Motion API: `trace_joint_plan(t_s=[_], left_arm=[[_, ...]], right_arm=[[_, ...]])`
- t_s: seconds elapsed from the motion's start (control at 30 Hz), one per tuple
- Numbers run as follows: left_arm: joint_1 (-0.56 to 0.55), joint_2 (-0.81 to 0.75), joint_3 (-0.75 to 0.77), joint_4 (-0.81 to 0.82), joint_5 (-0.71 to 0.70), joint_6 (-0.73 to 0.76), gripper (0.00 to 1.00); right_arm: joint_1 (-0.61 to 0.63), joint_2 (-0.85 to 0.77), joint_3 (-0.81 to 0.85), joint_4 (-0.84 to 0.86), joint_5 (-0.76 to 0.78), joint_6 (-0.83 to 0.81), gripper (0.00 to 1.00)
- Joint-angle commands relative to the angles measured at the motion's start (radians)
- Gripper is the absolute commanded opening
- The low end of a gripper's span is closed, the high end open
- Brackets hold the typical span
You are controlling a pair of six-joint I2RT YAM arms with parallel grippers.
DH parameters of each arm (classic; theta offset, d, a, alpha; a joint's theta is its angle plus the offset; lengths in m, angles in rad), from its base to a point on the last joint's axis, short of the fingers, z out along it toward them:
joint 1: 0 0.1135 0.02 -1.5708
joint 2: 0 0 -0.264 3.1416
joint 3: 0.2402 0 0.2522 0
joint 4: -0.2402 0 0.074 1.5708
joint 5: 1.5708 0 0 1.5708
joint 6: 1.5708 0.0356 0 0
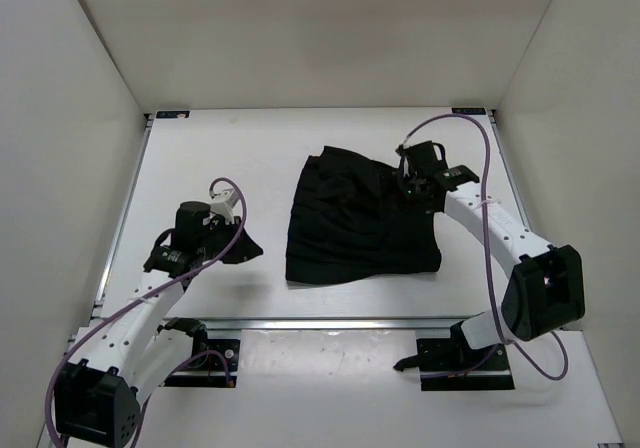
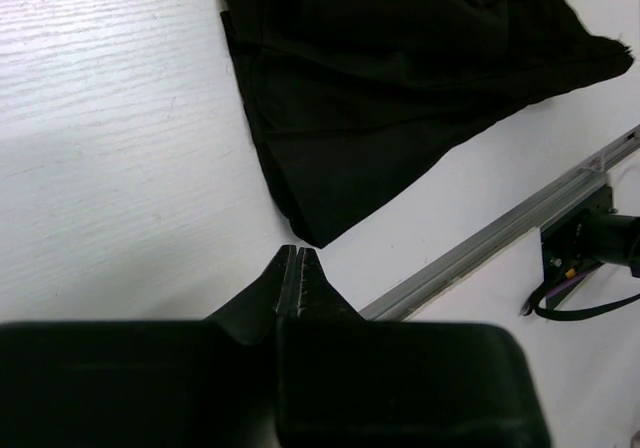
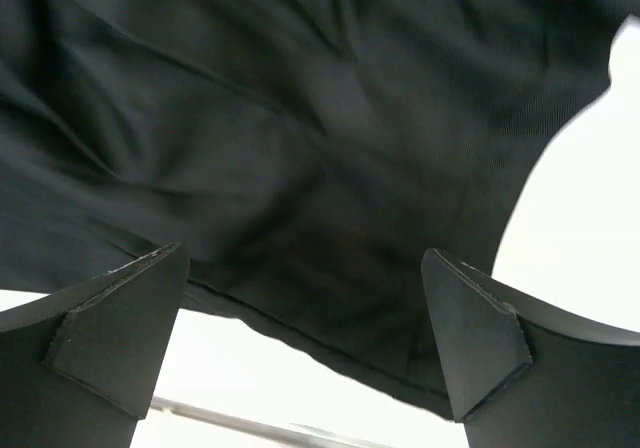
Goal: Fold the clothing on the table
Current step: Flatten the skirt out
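Note:
My left gripper's empty fingers are shut short of the clothing's near corner [image 1: 291, 278], so next I open them and pull the clothing over with my right gripper.
The clothing [image 1: 360, 223] is a black pleated garment lying spread on the white table [image 1: 220, 158], right of centre. My right gripper [image 1: 418, 183] hovers over its right-hand part, near the far edge. In the right wrist view this gripper [image 3: 300, 263] stands open, and dark fabric [image 3: 300, 118] fills the space below its wide-apart fingers [image 3: 120, 338]. My left gripper [image 1: 252, 251] rests left of the garment, apart from it. In the left wrist view its tips [image 2: 298, 255] are pressed together with nothing between them, just short of a corner of the clothing [image 2: 400, 88].
A metal rail [image 1: 340, 321] runs along the table's near edge, also seen in the left wrist view as the rail [image 2: 500, 238]. White walls [image 1: 60, 118] enclose the table on three sides. Purple cables [image 1: 485, 183] loop along both arms.

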Motion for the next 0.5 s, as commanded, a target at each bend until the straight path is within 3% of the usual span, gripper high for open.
trace_joint_plan(t_s=[0.0,0.13,0.27,0.33,0.37,0.4,0.43,0.47], left_arm=[[-0.001,-0.008,0.002,0.075,0.047,-0.021,0.00],[-0.041,0.013,0.002,0.106,0.093,-0.035,0.00],[-0.058,-0.016,-0.047,0.172,0.134,-0.066,0.19],[-0.040,-0.059,-0.082,0.232,0.182,-0.093,0.29],[-0.033,-0.068,-0.091,0.247,0.186,-0.106,0.34],[-0.032,-0.086,-0.099,0.256,0.188,-0.110,0.34],[-0.044,-0.091,-0.093,0.246,0.171,-0.104,0.37],[-0.055,-0.097,-0.084,0.243,0.150,-0.100,0.38]], right_arm=[[-0.029,-0.089,-0.046,0.028,0.022,0.022,0.99],[-0.019,-0.075,-0.111,-0.005,0.053,0.025,1.00],[0.049,-0.032,-0.174,-0.011,0.036,0.069,0.79],[0.098,-0.015,-0.223,0.023,-0.043,0.098,0.48],[0.111,-0.018,-0.244,0.049,-0.086,0.111,0.38],[0.157,-0.014,-0.275,0.096,-0.132,0.134,0.16],[0.200,-0.008,-0.292,0.145,-0.151,0.157,0.06],[0.224,0.000,-0.295,0.193,-0.172,0.189,0.05]])
